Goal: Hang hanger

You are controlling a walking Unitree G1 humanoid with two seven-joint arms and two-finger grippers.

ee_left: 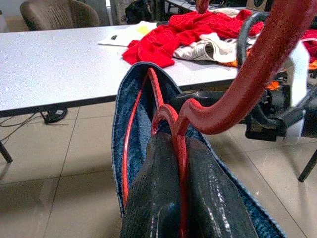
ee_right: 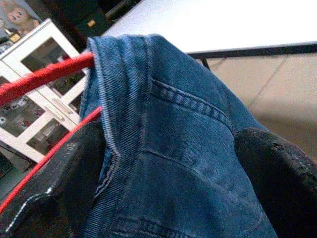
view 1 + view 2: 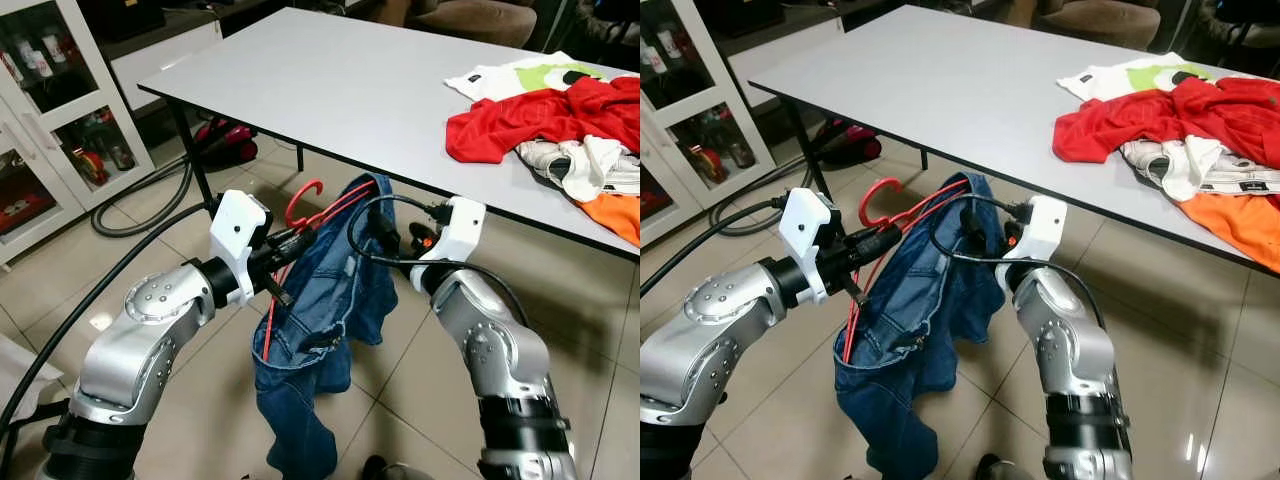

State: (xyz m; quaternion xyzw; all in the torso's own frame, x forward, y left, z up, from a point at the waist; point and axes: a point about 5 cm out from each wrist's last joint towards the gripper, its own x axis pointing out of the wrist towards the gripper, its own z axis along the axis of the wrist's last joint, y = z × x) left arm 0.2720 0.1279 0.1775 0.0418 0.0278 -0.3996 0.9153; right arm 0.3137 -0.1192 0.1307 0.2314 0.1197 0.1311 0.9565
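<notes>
The blue jeans (image 3: 300,415) will slip off the red hanger and hang limp when I pull them, because the hanger only sits inside the open waistband (image 3: 325,275).
A red hanger (image 3: 303,203) carries blue jeans (image 3: 322,300) that hang down over the tiled floor in front of me. My left gripper (image 3: 298,240) is shut on the hanger's neck just below the hook; the left wrist view has the hook (image 1: 247,74) curving up past the black fingers (image 1: 158,198). My right gripper (image 3: 388,236) is at the jeans' right end, by the hanger's shoulder. In the right wrist view its fingers (image 2: 59,173) stand open on either side of the denim waistband (image 2: 168,148), with the red hanger bar (image 2: 44,74) poking out beside it.
A grey table (image 3: 330,80) stands just beyond the jeans, its edge close to my right wrist. A pile of red, white and orange clothes (image 3: 545,115) lies at its right end. A glass cabinet (image 3: 50,110) is at the left, and black hoses (image 3: 140,195) run over the floor.
</notes>
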